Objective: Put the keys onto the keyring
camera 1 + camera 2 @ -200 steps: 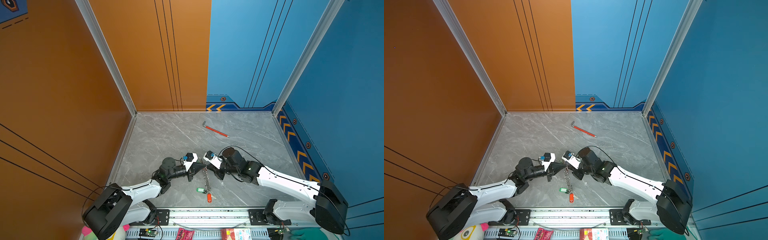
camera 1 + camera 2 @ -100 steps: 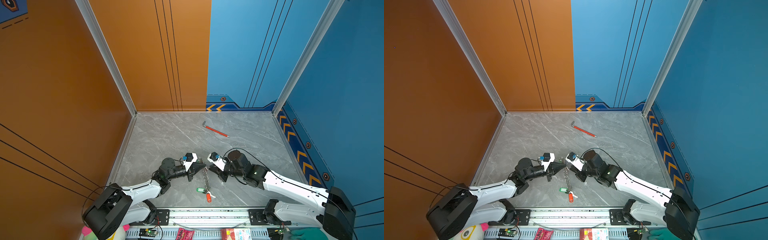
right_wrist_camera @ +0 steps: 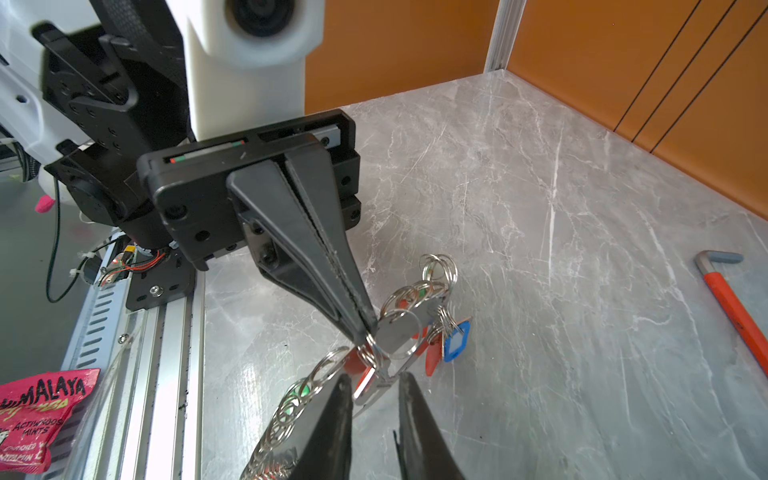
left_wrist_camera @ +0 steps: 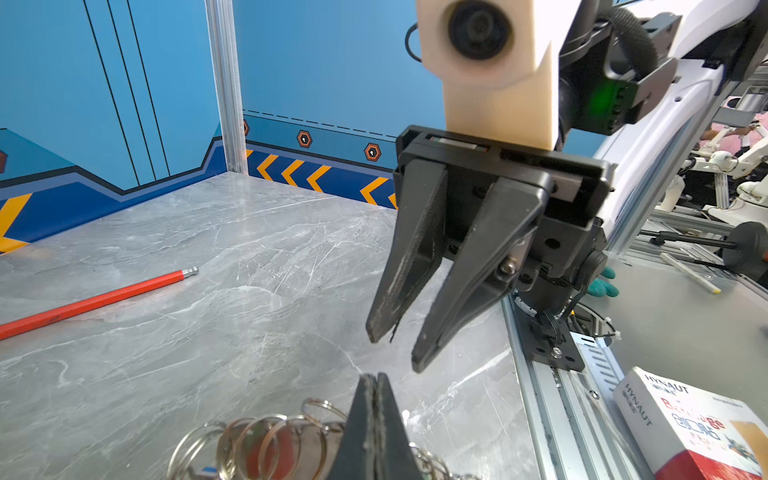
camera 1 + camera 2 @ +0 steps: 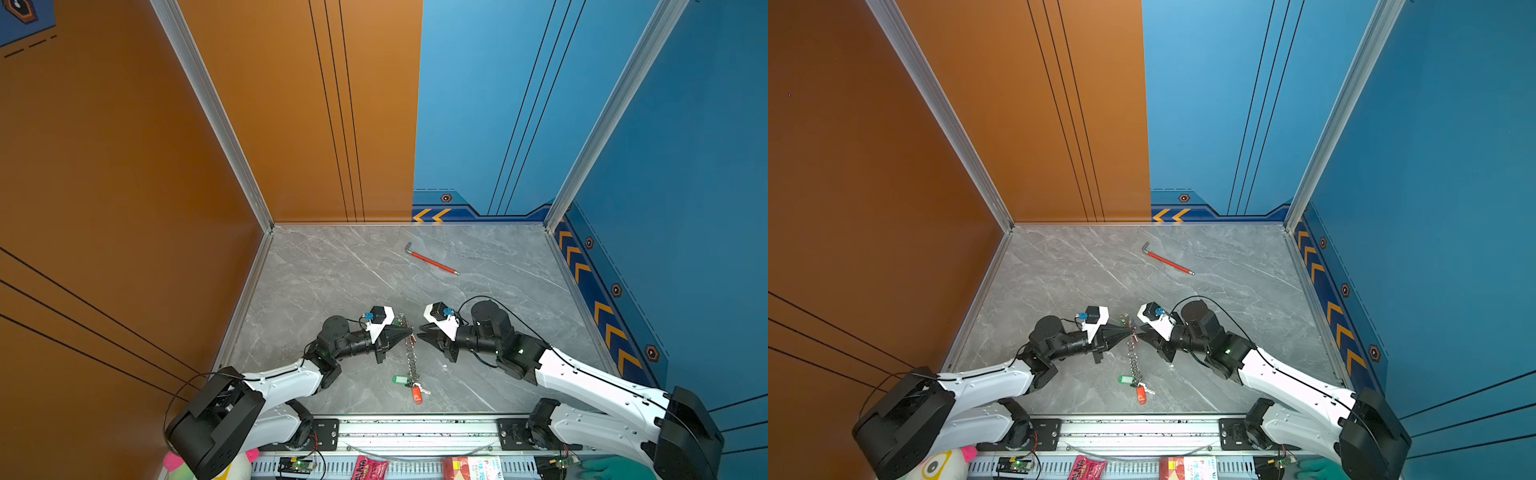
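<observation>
My right gripper should hold the ring while my left gripper opens and takes it lower down (image 3: 384, 376), because the ring hangs (image 3: 377, 362) below my left gripper's fingers.
The keyring (image 5: 412, 360), a chain of silver rings, hangs from my left gripper (image 5: 410, 332) down to the marble floor. That gripper is shut on the chain's upper rings (image 3: 399, 299); its shut tips (image 4: 374, 384) rest on rings (image 4: 266, 440). A green-tagged key (image 5: 400, 379) and an orange-tagged key (image 5: 417, 395) lie at the chain's lower end. More keys hang near the pinch, one with a blue tag (image 3: 456, 343) and one with an orange tag (image 3: 430, 358). My right gripper (image 3: 374, 390) faces the left one, jaws open, with a silver key blade (image 3: 376, 388) at the gap.
A red-sleeved hex wrench (image 5: 432, 262) lies towards the back wall. The aluminium rail (image 5: 415, 428) runs along the front edge. Beyond it sit a pink mint packet (image 3: 37, 419) and a white and red box (image 4: 698, 428). Orange and blue walls enclose the floor.
My right gripper has opened and drawn back to the right, leaving a small gap to the left gripper's tip. The left gripper has held still with the chain.
</observation>
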Tool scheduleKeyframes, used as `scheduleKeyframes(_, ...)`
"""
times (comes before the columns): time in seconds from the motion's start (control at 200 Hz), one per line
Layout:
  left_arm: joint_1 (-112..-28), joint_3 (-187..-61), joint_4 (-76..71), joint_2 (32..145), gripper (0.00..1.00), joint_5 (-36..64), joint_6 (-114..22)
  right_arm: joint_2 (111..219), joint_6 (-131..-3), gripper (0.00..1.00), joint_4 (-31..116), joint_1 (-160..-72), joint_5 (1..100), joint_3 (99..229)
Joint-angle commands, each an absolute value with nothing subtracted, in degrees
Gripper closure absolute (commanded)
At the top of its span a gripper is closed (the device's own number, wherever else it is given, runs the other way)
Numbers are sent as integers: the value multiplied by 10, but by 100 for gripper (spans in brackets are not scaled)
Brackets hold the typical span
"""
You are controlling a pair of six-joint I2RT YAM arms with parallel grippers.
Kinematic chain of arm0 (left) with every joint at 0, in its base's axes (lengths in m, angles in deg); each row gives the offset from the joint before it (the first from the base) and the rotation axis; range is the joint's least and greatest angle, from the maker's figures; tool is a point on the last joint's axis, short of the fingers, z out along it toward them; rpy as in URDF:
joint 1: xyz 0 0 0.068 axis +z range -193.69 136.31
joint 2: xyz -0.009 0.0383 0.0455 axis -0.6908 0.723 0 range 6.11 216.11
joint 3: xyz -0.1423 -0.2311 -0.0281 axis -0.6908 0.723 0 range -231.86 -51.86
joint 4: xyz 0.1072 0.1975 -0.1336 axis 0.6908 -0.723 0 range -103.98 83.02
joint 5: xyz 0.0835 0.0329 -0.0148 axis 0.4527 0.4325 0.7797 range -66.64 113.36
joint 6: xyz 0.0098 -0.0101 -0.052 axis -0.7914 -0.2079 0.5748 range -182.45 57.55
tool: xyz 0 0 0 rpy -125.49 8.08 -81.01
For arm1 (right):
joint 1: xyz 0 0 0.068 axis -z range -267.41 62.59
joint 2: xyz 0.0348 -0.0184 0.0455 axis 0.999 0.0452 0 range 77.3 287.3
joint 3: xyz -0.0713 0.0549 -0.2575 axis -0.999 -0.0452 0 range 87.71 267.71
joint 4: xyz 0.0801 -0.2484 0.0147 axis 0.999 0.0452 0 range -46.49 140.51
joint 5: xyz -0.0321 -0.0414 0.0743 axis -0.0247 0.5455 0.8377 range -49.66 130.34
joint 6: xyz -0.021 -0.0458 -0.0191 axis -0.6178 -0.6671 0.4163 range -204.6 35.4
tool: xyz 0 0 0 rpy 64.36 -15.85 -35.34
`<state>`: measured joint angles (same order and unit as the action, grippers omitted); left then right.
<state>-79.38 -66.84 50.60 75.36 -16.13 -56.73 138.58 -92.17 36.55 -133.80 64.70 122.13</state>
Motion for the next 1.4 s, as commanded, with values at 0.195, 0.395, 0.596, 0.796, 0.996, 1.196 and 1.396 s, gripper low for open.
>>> scheduleKeyframes(0.195, -797, -665, 558, 752, 100, -202, -554, 1414, -923, 80, 341, -1342, 659, 1219)
scheduleKeyframes(0.395, -797, -667, 571, 762, 100, -214, -546, 1418, -925, 85, 345, -1342, 675, 1222)
scheduleKeyframes(0.596, -798, -668, 573, 767, 100, -216, -549, 1416, -926, 93, 353, -1341, 687, 1227)
scheduleKeyframes(0.796, -795, -671, 573, 788, 96, -204, -557, 1414, -957, 100, 434, -1342, 636, 1257)
scheduleKeyframes(0.996, -789, -674, 487, 754, 77, -166, -603, 1412, -1002, 100, 573, -1365, 533, 1327)
scheduleKeyframes(1.196, -788, -675, 459, 740, 68, -154, -614, 1463, -1047, 100, 711, -1414, 433, 1423)
scheduleKeyframes(1.396, -788, -680, 459, 743, 65, -173, -607, 1506, -1087, 100, 777, -1445, 405, 1485)
